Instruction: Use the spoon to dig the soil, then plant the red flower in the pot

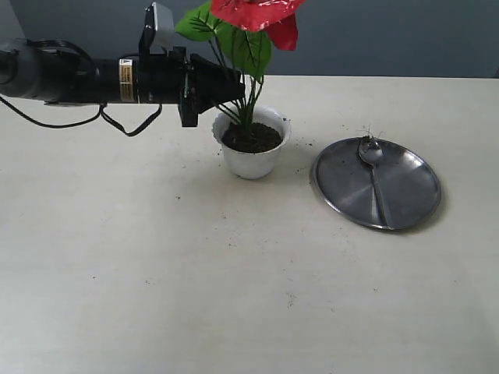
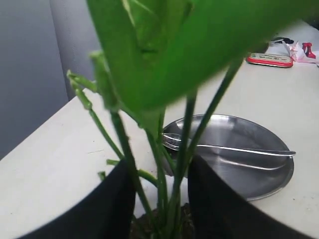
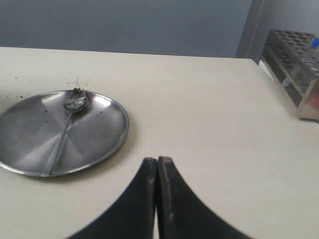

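The red flower's leaves (image 1: 243,48) are leaning over my left gripper, and the stems are loose in its fingers. I should push in, take hold of the stems (image 1: 250,105) and make the flower straight.
The red flower (image 1: 257,15) stands upright in the white pot (image 1: 253,161), its green stems (image 2: 184,144) rooted in the dark soil (image 1: 251,138). My left gripper (image 1: 234,89) reaches in from the left at stem height. In the left wrist view this gripper (image 2: 162,169) is open, the stems standing loosely between its dark fingers (image 2: 117,199). The spoon (image 1: 373,160) lies on the round steel plate (image 1: 405,199), with soil crumbs at its head (image 3: 75,103). My right gripper (image 3: 157,162) is shut and empty above the table, near the plate (image 3: 99,134).
Soil crumbs are scattered on the table between pot and plate (image 1: 308,144). A test-tube rack (image 3: 294,59) stands at the table's edge in the right wrist view. A red tin (image 2: 269,59) lies beyond the plate (image 2: 259,174) in the left wrist view.
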`<state>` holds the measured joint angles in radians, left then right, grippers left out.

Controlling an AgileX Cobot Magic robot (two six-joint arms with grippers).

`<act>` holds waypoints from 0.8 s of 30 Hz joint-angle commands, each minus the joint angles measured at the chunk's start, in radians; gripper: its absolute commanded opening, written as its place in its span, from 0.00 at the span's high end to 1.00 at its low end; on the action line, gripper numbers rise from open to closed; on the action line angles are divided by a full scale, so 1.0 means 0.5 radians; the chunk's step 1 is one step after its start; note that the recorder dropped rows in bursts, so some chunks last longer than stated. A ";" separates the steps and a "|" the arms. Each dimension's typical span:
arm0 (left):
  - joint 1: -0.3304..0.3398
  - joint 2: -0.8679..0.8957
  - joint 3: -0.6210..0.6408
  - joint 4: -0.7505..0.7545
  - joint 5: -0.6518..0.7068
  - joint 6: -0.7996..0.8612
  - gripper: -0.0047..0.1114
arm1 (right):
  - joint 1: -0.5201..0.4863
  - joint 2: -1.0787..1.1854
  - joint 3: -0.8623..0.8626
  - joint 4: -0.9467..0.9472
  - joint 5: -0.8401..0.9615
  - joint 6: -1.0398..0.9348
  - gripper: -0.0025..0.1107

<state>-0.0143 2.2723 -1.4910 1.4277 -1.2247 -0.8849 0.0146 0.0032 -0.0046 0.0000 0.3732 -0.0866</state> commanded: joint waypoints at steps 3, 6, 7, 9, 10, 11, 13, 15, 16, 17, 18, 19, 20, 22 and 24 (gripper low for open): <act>0.103 -0.064 0.014 0.020 0.007 -0.062 0.66 | -0.005 -0.006 0.009 -0.011 -0.020 -0.002 0.98; 0.168 -0.077 0.014 0.041 0.007 -0.088 0.66 | -0.005 -0.006 0.009 -0.011 -0.020 -0.002 0.98; 0.187 -0.080 0.014 0.046 0.007 -0.098 0.66 | -0.005 -0.006 0.009 -0.011 -0.020 -0.002 0.98; 0.230 -0.089 0.014 0.049 0.007 -0.108 0.66 | -0.005 -0.006 0.009 -0.011 -0.020 -0.002 0.98; 0.250 -0.089 0.014 0.049 0.007 -0.108 0.66 | -0.005 -0.006 0.009 -0.011 -0.020 -0.002 0.98; 0.266 -0.089 0.014 0.049 0.007 -0.112 0.66 | -0.005 -0.006 0.009 -0.011 -0.020 -0.002 0.98; 0.277 -0.089 0.014 0.053 0.007 -0.112 0.66 | -0.005 -0.006 0.009 -0.011 -0.020 -0.002 0.98; 0.277 -0.089 0.014 0.062 0.007 -0.112 0.66 | -0.005 -0.006 0.009 -0.011 -0.020 -0.002 0.98; 0.277 -0.089 0.014 0.062 0.007 -0.112 0.66 | -0.005 -0.006 0.009 -0.011 -0.020 -0.002 0.98; 0.268 -0.089 0.014 0.067 0.007 -0.117 0.66 | -0.005 -0.006 0.009 -0.011 -0.020 -0.002 0.98; 0.257 -0.089 0.014 0.071 0.007 -0.117 0.66 | -0.005 -0.006 0.009 -0.011 -0.020 -0.002 0.98; 0.243 -0.089 0.014 0.080 0.007 -0.117 0.66 | -0.005 -0.006 0.009 -0.011 -0.020 -0.002 0.98; 0.233 -0.089 0.014 0.085 0.007 -0.117 0.66 | -0.005 -0.006 0.009 -0.011 -0.020 -0.002 0.98; 0.208 -0.089 0.014 0.085 0.007 -0.117 0.66 | -0.005 -0.006 0.009 -0.011 -0.020 -0.002 0.98; 0.184 -0.089 0.014 0.085 0.007 -0.117 0.66 | -0.005 -0.006 0.009 -0.011 -0.020 -0.002 0.98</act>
<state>0.0995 2.2402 -1.4910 1.4743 -1.2146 -0.9369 0.0146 0.0032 -0.0046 0.0000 0.3732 -0.0866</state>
